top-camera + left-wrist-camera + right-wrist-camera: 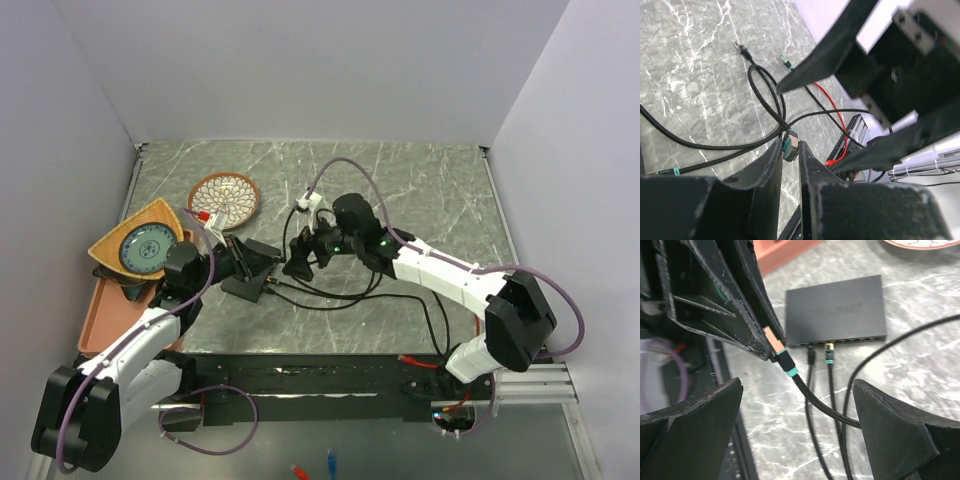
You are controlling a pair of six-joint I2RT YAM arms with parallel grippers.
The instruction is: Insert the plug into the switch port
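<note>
I should grip the cable close behind the boot with my right gripper before taking the plug to the switch, because my left gripper covers the plug's clear tip.
The switch is a flat black box lying on the marble table, its row of sockets facing my right wrist camera. Two cable ends sit in its sockets. My left gripper is shut on the plug, a clear connector with a teal-edged black boot. In the right wrist view that plug hangs just left of the switch's front corner, a short way from the sockets. My right gripper stands open, with the plug's black cable running between its fingers untouched. From above, both grippers meet beside the switch.
A round patterned dish lies behind the switch. An orange triangular dish holding a blue plate and a terracotta tray sit at the left. Loose cable ends and a red cable lie on the table near its front edge.
</note>
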